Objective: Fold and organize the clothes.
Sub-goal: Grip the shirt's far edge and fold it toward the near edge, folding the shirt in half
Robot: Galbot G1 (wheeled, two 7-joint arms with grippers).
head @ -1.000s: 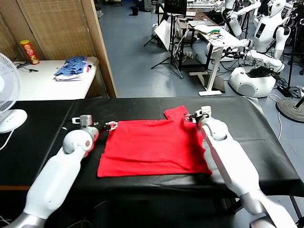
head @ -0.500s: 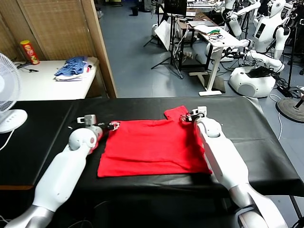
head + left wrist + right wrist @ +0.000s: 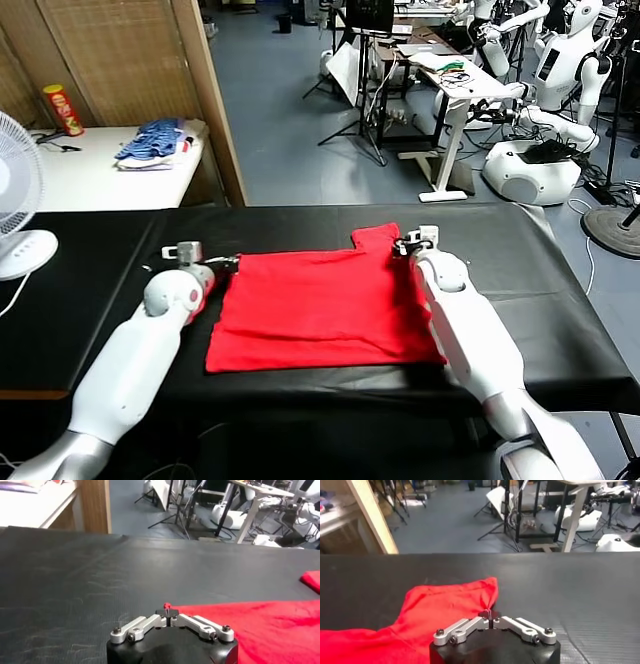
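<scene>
The robot's grippers hold both ends of the red T-shirt's far side (image 3: 308,257), so the right gripper should go on folding it toward the T-shirt's near edge (image 3: 330,363) until it is flat.
The red T-shirt (image 3: 320,305) lies spread on the black table (image 3: 560,290), plain side up, with one sleeve (image 3: 378,236) sticking out at the far right. My left gripper (image 3: 232,263) is shut on the shirt's far left corner; in the left wrist view only a small red tip shows between the closed fingertips (image 3: 167,608), with the rest of the shirt (image 3: 265,630) beside it. My right gripper (image 3: 403,245) is shut on the sleeve's edge, and the right wrist view shows the fabric (image 3: 445,610) pinched in that gripper (image 3: 490,616). The print and the neck label are hidden.
A white fan (image 3: 15,200) stands at the table's left end. Behind it, a white side table (image 3: 90,175) holds a heap of blue garments (image 3: 155,140) and a red can (image 3: 62,108). A wooden partition (image 3: 205,100) stands behind; other robots and desks fill the far right.
Both grippers have just closed on the shirt. The shirt's far edge now lies a little straighter.
</scene>
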